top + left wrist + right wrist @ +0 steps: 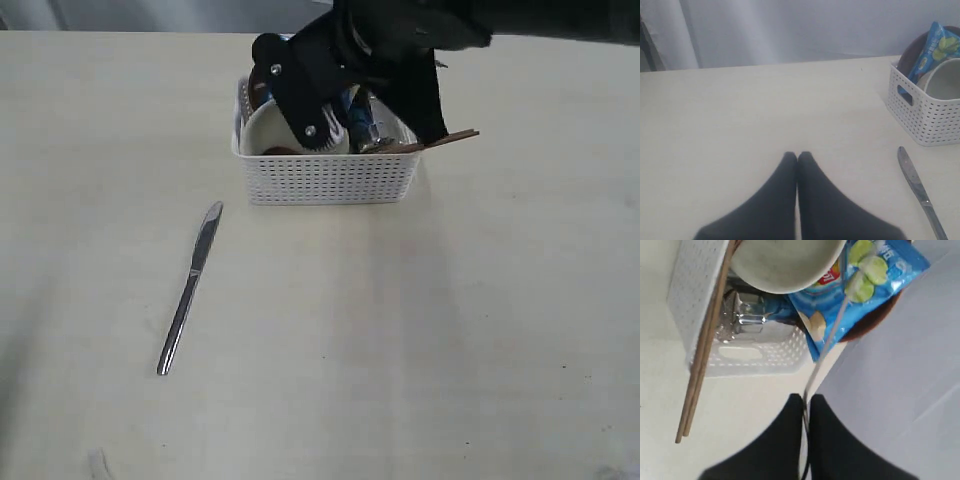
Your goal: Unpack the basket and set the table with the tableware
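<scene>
I should keep moving my right gripper, its fingers closed on the fork (828, 343), to the spot beside the knife where the tabletop (236, 320) is clear, and let the fork go there.
The white basket (330, 180) stands on the table (450, 330) at the back middle, with my right arm (380, 60) over it. My right gripper (806, 399) is shut on the thin steel handle of the fork (832, 335), which runs up across the blue chip bag (865, 295). Inside the basket lie the cream bowl (785, 265), the brown plate (875, 322) and the clear plastic bottle (747, 315). The wooden chopsticks (702, 365) stick out over the rim. A steel knife (190, 290) lies on the table. My left gripper (797, 156) hovers shut and empty left of the knife (920, 192).
The basket (925, 115) is the only tall obstacle. A grey wall or curtain (790, 30) rises behind the table's far edge. Bare tabletop spreads in front of the basket and to both sides of the knife.
</scene>
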You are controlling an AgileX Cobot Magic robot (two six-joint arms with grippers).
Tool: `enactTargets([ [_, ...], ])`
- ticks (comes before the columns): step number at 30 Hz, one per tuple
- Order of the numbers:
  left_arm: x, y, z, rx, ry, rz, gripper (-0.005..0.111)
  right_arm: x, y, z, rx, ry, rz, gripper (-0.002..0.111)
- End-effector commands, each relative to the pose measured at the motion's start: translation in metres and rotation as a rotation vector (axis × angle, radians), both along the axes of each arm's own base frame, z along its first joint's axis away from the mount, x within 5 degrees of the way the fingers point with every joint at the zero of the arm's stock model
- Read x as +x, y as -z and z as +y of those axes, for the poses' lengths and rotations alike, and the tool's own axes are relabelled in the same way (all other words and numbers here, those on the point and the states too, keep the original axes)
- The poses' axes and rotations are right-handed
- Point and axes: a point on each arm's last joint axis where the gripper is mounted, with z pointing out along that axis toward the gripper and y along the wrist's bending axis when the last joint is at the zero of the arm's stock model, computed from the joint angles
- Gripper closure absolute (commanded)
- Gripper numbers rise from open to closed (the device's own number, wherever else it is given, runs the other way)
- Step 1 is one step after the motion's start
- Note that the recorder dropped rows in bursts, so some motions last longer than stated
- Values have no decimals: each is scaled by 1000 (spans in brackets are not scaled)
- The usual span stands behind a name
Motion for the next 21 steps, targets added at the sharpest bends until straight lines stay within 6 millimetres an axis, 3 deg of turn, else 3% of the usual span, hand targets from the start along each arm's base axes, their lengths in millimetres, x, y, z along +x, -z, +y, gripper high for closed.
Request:
enactTargets([
  [1, 0, 0, 0, 5, -2, -10, 107, -30, -13, 0, -54, -142, -23, 109],
  [8, 0, 0, 0, 5, -2, -10, 107, -73, -20, 4, -91, -384, -66, 109],
  [15, 0, 0, 0, 5, -2, -10, 107, -106, 17, 18, -262, -644, -24, 109],
  [21, 0, 0, 0, 5, -2, -10, 107, -120, 56, 37, -331, -902, -22, 109],
])
